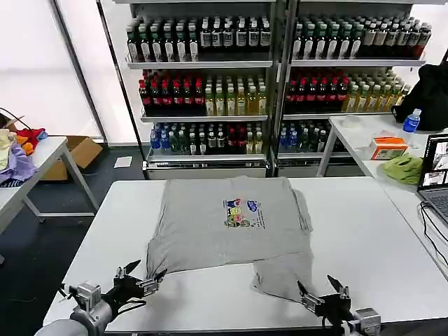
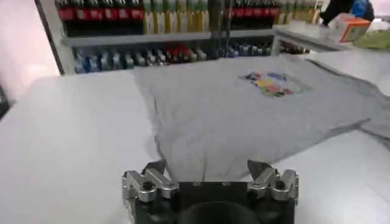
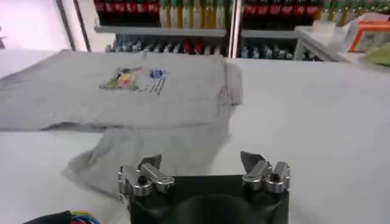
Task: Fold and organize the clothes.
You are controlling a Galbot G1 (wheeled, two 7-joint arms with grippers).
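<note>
The grey shirt point(image 1: 210, 234) lies limp with wrinkled side edges point(image 1: 304, 213). I expect its front to buckle across the chest print when I carry its near corners outward.
A light grey short-sleeved shirt point(image 1: 224, 231) with a small multicoloured chest print point(image 1: 243, 212) lies on the white table point(image 1: 364, 238), partly folded; a sleeve flap point(image 1: 283, 274) sticks out toward the front edge. My left gripper point(image 1: 145, 273) hovers open at the shirt's front left corner, its jaws spread wide and holding nothing. My right gripper point(image 1: 320, 288) is open just off the front right flap. The left wrist view shows the shirt point(image 2: 244, 109) ahead of the open left gripper point(image 2: 207, 167). In the right wrist view the shirt point(image 3: 140, 97) lies beyond the open right gripper point(image 3: 201, 161).
Shelves of bottles point(image 1: 266, 77) stand behind the table. A side table at the right holds a lime-green cloth point(image 1: 404, 168), an orange box point(image 1: 388, 147) and a laptop point(image 1: 434, 175). At the left, another table carries coloured garments point(image 1: 17, 150). A cardboard box point(image 1: 80, 150) sits on the floor.
</note>
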